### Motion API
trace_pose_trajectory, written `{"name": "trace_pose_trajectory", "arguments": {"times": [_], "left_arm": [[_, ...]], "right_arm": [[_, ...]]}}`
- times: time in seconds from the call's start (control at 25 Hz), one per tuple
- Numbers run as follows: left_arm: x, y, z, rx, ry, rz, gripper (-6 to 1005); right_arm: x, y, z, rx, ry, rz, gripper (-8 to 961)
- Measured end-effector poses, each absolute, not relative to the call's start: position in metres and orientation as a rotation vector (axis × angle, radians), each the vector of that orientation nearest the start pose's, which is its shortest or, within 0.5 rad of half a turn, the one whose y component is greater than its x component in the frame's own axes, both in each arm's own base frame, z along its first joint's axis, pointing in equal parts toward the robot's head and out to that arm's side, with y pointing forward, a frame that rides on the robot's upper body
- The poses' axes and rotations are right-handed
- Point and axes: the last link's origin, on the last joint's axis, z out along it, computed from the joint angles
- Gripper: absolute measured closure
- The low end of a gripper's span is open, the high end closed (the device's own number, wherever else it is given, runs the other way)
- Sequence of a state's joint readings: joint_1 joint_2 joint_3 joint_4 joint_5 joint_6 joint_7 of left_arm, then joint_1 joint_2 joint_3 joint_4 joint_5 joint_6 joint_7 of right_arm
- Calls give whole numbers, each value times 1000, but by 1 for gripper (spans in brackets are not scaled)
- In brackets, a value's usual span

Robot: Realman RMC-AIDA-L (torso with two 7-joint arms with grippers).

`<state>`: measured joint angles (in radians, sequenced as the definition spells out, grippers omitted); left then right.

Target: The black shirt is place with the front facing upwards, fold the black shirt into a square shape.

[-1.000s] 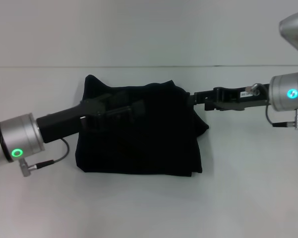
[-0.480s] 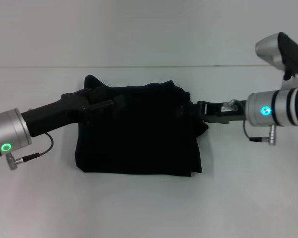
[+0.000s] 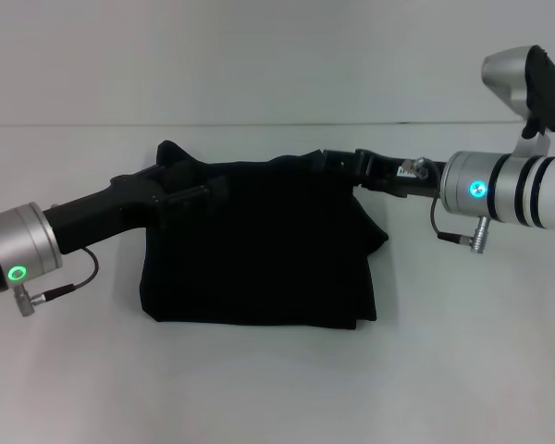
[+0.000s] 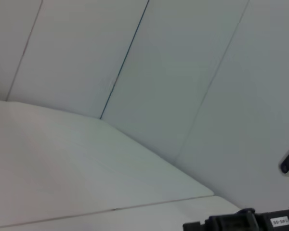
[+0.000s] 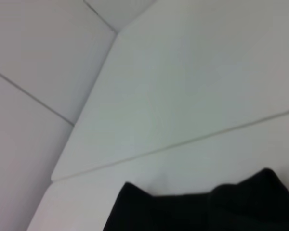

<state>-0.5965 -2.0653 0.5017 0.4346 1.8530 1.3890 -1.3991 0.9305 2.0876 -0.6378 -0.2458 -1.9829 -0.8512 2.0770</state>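
Observation:
A loose point (image 3: 380,239) sticks out past the black shirt's side, so my right gripper should leave the shirt's far corner and grab the shirt's side edge (image 3: 368,258) by that point.
The black shirt (image 3: 259,264) lies in the middle of the white table as a folded, roughly square bundle, with a loose point sticking up at its far left corner. My left gripper (image 3: 199,196) reaches in from the left over the shirt's far left part, black against black cloth. My right gripper (image 3: 338,162) comes in from the right and sits at the shirt's far right corner. The right wrist view shows the black shirt's edge (image 5: 197,209) against the table. The left wrist view catches the right arm's black gripper body (image 4: 231,224) low in the picture.
The white table (image 3: 259,388) stretches bare around the shirt, with a seam line along its far side (image 3: 277,123). A pale panelled wall (image 4: 183,72) stands behind it.
The right gripper has moved in and toward the far side, from beside the shirt's right edge to its far right corner. The left arm pulled back leftward, then held almost still.

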Motion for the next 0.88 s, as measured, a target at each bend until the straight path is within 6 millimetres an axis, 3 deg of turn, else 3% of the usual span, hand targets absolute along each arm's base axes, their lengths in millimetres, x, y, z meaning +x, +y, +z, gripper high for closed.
{"name": "trace_pose_trajectory", "arguments": {"times": [0.24, 0.52, 0.72, 0.88], "left_arm": [[-269, 362, -1, -2351, -909, -949, 140], [-269, 361, -2, -2350, -919, -951, 140], [-271, 360, -3, -2346, -934, -954, 140], [-272, 359, -3, -2344, -938, -952, 140]], "right_arm": [[202, 444, -59, -2097, 1543, 781, 190], [205, 457, -37, -2075, 1463, 777, 191], [218, 454, -25, -2085, 1564, 707, 191], [220, 443, -27, -2145, 1667, 617, 191]]}}
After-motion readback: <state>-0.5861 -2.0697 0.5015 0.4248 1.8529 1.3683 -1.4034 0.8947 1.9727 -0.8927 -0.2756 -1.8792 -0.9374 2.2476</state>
